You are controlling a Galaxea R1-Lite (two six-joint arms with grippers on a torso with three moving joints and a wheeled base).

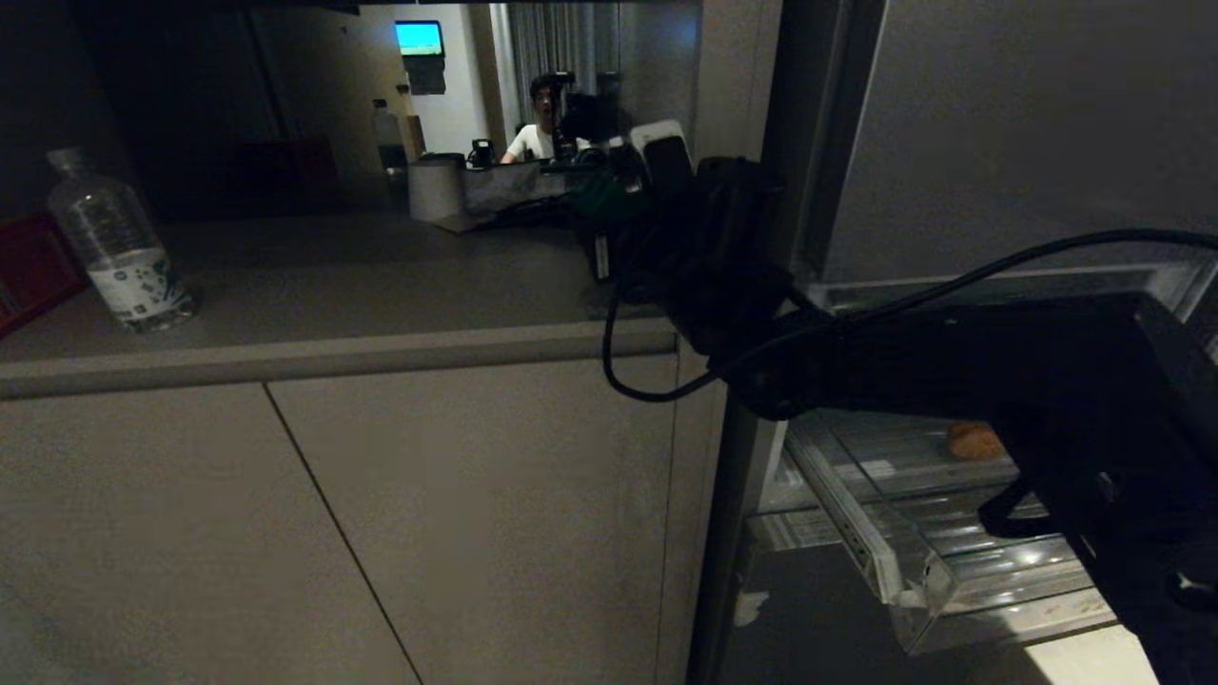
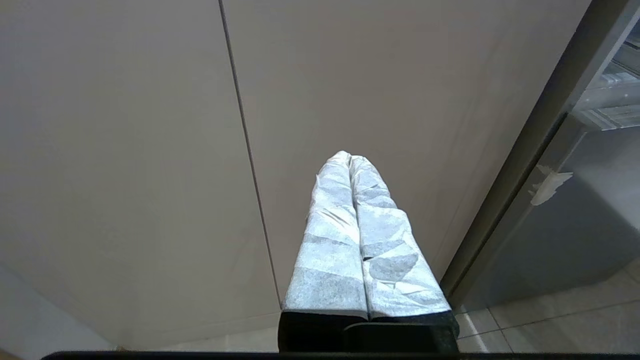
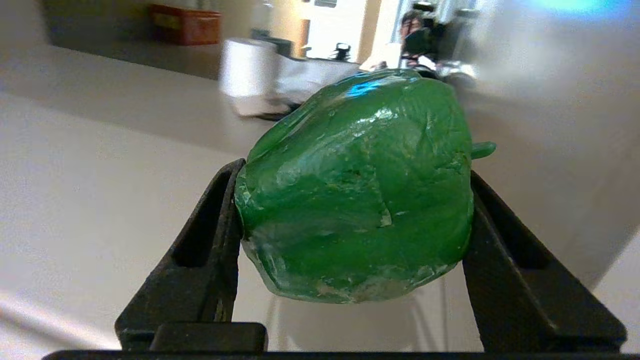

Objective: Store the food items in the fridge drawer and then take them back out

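The dark green pepper (image 3: 357, 192) is hanging over a clear part of the grey counter (image 1: 578, 299), so the robot's right gripper should keep moving it down until the pepper's base rests there.
My right gripper (image 3: 354, 172) is shut on the glossy dark green pepper (image 3: 360, 200), which fills the gap between its black fingers (image 3: 210, 235). In the head view the right arm (image 1: 952, 366) reaches from the fridge side out over the grey counter (image 1: 381, 276), and a bit of the green pepper (image 1: 597, 197) shows at its far end. The clear fridge drawer (image 1: 913, 580) stands pulled out at the lower right, with the brown potato-like lump (image 1: 975, 440) lying in it. My left gripper (image 2: 350, 159) is shut and empty, hanging low in front of the cabinet doors.
A clear water bottle (image 1: 119, 247) and a red box (image 1: 29, 266) stand at the counter's left. A white paper roll (image 1: 436, 188) stands at the counter's back, and a person (image 1: 542, 124) is reflected in the panel behind it. The grey fridge front (image 2: 575, 235) rises beside the cabinet doors (image 2: 150, 150).
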